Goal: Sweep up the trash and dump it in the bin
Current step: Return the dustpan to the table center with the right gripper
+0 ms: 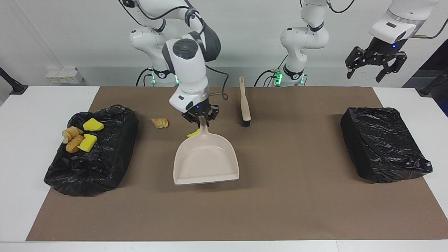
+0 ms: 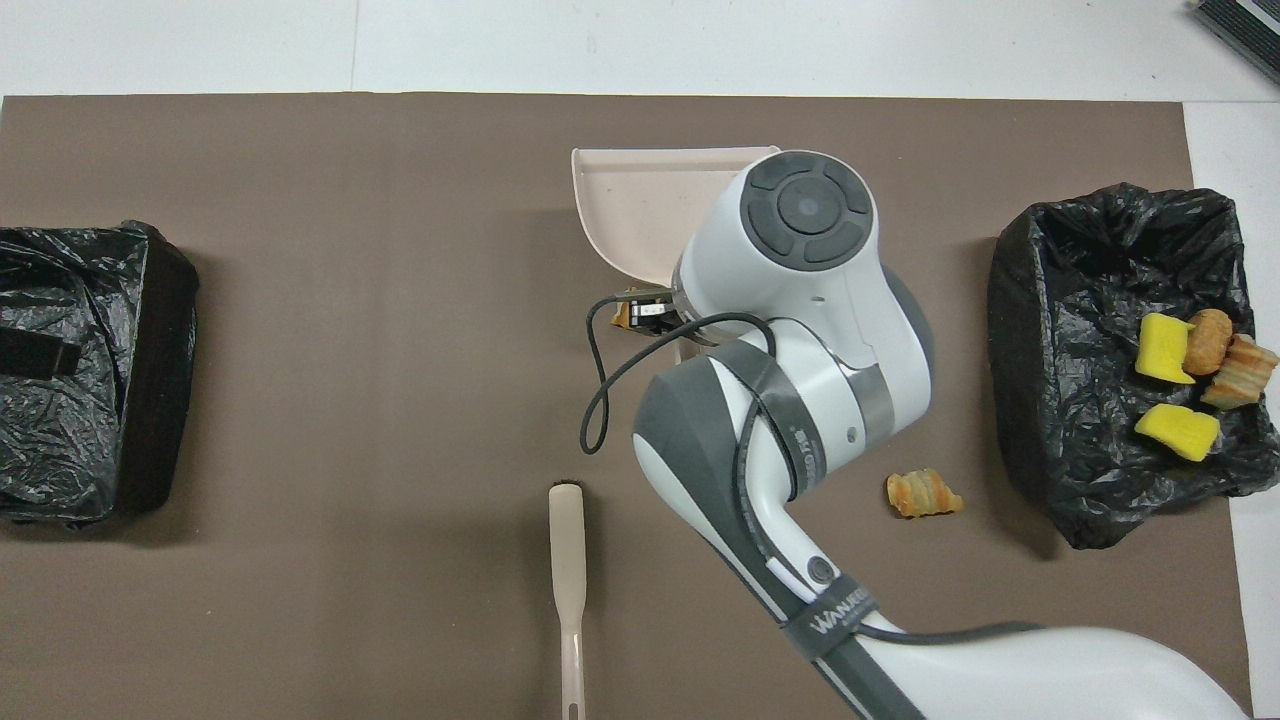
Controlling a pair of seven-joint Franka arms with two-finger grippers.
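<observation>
I should keep moving the beige dustpan (image 1: 206,161) over the brown mat (image 1: 260,189) with my right gripper, because the dustpan hangs empty and level. I should keep on until it lies flat, then let go.
My right gripper (image 1: 202,119) is shut on the handle of the beige dustpan (image 1: 206,161), which hangs empty just above the middle of the mat. In the overhead view the arm covers the gripper and much of the dustpan (image 2: 640,205). A yellow sponge piece (image 1: 193,133) lies beside the handle. One croissant (image 1: 160,123) (image 2: 925,494) lies on the mat near the black-lined bin (image 1: 105,168) (image 2: 1040,330) at the right arm's end. Several trash pieces (image 1: 80,136) (image 2: 1190,370) lie in that bin. An orange bit (image 2: 622,315) peeks out by the wrist. My left gripper (image 1: 376,68) waits open, raised at its end.
The beige brush (image 1: 245,103) (image 2: 567,560) lies on the mat close to the robots, bristles pointing away from them. A second black-lined bin (image 1: 383,143) (image 2: 90,370) stands at the left arm's end. The brown mat (image 1: 280,210) covers the table's middle.
</observation>
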